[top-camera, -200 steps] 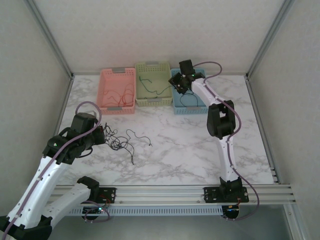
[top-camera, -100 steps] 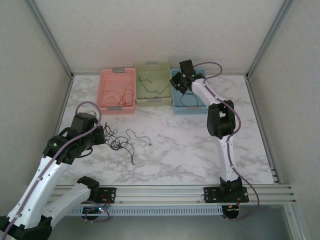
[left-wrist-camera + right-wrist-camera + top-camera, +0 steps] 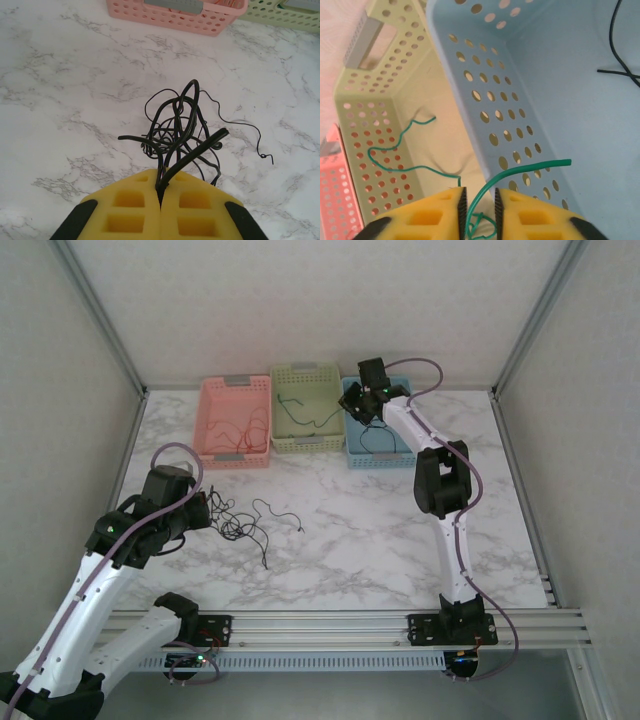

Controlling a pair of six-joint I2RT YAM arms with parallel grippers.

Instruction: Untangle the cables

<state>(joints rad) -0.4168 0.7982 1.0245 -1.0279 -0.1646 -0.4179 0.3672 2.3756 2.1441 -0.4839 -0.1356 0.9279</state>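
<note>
I should grip near the green cable's end (image 3: 561, 163) with my right gripper and bring it into the green basket (image 3: 304, 403), since it crosses that basket's side toward the blue basket.
A tangle of black cables (image 3: 238, 525) lies on the marble at the left. My left gripper (image 3: 208, 512) is shut on strands at its near edge. In the left wrist view the yellow pads (image 3: 125, 210) meet around black cables (image 3: 180, 125) that fan out ahead. My right gripper (image 3: 358, 405) hovers over the wall between the green basket (image 3: 305, 370) and the blue basket (image 3: 380, 462). Its jaws (image 3: 480, 200) stand apart, and a loose green cable (image 3: 520, 172) curves up through the gap. Red-orange cables (image 3: 245, 430) lie in the pink basket (image 3: 205, 430).
The three baskets stand in a row at the back of the table. A black cable (image 3: 620, 55) lies in the blue basket (image 3: 520, 100), and more green cable (image 3: 395, 155) lies in the green basket (image 3: 355, 125). One thin black strand (image 3: 280, 512) trails right from the tangle.
</note>
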